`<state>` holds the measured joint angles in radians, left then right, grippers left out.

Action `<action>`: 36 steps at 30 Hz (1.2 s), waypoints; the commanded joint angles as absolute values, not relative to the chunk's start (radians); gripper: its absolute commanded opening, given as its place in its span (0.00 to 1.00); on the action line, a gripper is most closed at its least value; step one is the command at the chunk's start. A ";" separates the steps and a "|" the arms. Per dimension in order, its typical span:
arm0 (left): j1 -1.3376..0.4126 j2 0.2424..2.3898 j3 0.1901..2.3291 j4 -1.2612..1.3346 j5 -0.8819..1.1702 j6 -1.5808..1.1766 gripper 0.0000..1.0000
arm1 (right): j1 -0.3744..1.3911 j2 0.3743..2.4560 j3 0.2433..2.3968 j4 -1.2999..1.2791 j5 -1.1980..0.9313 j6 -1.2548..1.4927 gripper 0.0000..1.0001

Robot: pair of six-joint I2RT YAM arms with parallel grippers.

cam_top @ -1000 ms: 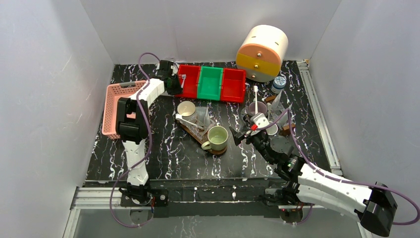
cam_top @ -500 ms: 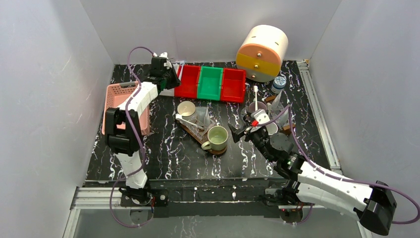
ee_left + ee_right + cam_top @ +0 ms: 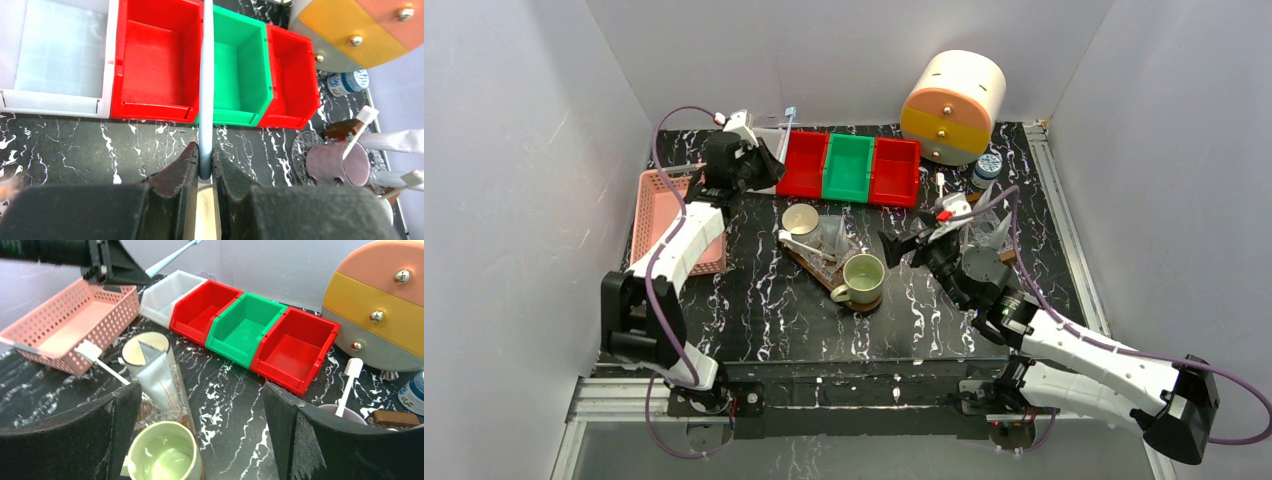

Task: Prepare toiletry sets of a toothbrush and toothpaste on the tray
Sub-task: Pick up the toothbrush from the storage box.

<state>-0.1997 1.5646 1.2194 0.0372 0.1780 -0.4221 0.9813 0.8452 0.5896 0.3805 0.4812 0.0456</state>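
The robot's left gripper is on the pale toothbrush's lower end (image 3: 782,157) and the toothbrush's head is free, so the open right gripper should now go toward that head (image 3: 790,112) and close there.
My left gripper (image 3: 205,161) is shut on the lower end of a slim pale toothbrush (image 3: 206,75). It holds the brush up in the air above the row of bins, with the head (image 3: 790,112) pointing at the back wall. My right gripper (image 3: 200,392) stands wide open and empty, hovering right of the brown tray (image 3: 796,257). On the tray are a cream cup (image 3: 145,347), a clear glass holding a white toothbrush (image 3: 89,351) and a white toothpaste tube (image 3: 155,371), and a green mug (image 3: 165,455).
A white bin (image 3: 60,50), two red bins (image 3: 155,55) and a green bin (image 3: 240,65) line the back. A pink basket (image 3: 659,215) lies at the left. A round drawer unit (image 3: 954,105), a blue-labelled jar (image 3: 987,165) and a mauve cup (image 3: 330,164) with toothbrushes stand at the right.
The left arm has lifted the toothbrush out of the bins and swung up and to the back left. The right gripper, still open, has risen and drifted slightly back.
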 commanded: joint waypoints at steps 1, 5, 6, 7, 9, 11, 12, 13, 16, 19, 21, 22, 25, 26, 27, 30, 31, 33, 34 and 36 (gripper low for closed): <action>-0.225 1.399 1.126 0.137 0.202 -0.389 0.00 | 0.974 0.875 0.730 0.288 0.529 0.167 0.99; -0.247 1.273 1.041 0.155 0.213 -0.337 0.00 | 0.974 0.904 0.818 0.226 0.511 0.237 0.99; -0.252 1.241 1.025 0.155 0.217 -0.320 0.00 | 0.973 0.912 0.840 0.218 0.502 0.253 0.99; -0.253 1.210 1.010 0.154 0.220 -0.302 0.00 | 0.973 0.919 0.857 0.212 0.495 0.270 0.99; -0.255 1.130 0.981 0.152 0.222 -0.269 0.00 | 0.972 0.936 0.892 0.202 0.474 0.301 0.99; -0.257 1.068 0.956 0.151 0.229 -0.236 0.00 | 0.971 0.955 0.927 0.196 0.444 0.325 0.99; -0.258 1.041 0.947 0.150 0.238 -0.221 0.00 | 0.972 0.967 0.944 0.194 0.430 0.337 0.99; -0.258 1.014 0.937 0.150 0.247 -0.209 0.00 | 0.971 0.978 0.958 0.197 0.414 0.345 0.99; -0.259 0.946 0.907 0.149 0.284 -0.175 0.00 | 0.972 1.003 0.999 0.216 0.361 0.365 0.99; -0.260 0.886 0.877 0.144 0.317 -0.141 0.00 | 0.971 1.025 1.031 0.245 0.325 0.373 0.99; -0.262 0.850 0.857 0.145 0.322 -0.125 0.00 | 0.972 1.039 1.052 0.262 0.307 0.374 0.99; -0.264 0.836 0.848 0.144 0.322 -0.117 0.00 | 0.972 1.048 1.066 0.269 0.297 0.374 0.98; -0.281 0.789 0.819 0.145 0.323 -0.087 0.00 | 0.972 1.075 1.098 0.294 0.272 0.376 0.98; -0.291 0.774 0.809 0.146 0.321 -0.076 0.00 | 0.972 1.087 1.108 0.301 0.265 0.377 0.98; -0.305 0.759 0.799 0.145 0.314 -0.060 0.00 | 0.972 1.096 1.118 0.309 0.262 0.377 0.98; -0.355 0.708 0.763 0.144 0.298 -0.009 0.00 | 0.972 1.121 1.141 0.339 0.254 0.383 0.97; -0.371 0.689 0.751 0.144 0.292 -0.005 0.00 | 0.972 1.130 1.147 0.350 0.254 0.387 0.97; -0.402 0.656 0.729 0.144 0.289 0.047 0.00 | 0.972 1.148 1.155 0.375 0.263 0.394 0.95; -0.409 0.640 0.722 0.144 0.288 0.058 0.00 | 0.973 1.158 1.156 0.385 0.272 0.401 0.94; -0.425 0.613 0.707 0.144 0.290 0.075 0.00 | 0.972 1.171 1.160 0.412 0.285 0.413 0.92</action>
<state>-0.3927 0.6685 0.7303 0.1272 0.2962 -0.0063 0.9752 1.1503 1.1099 0.3065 0.2707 0.3836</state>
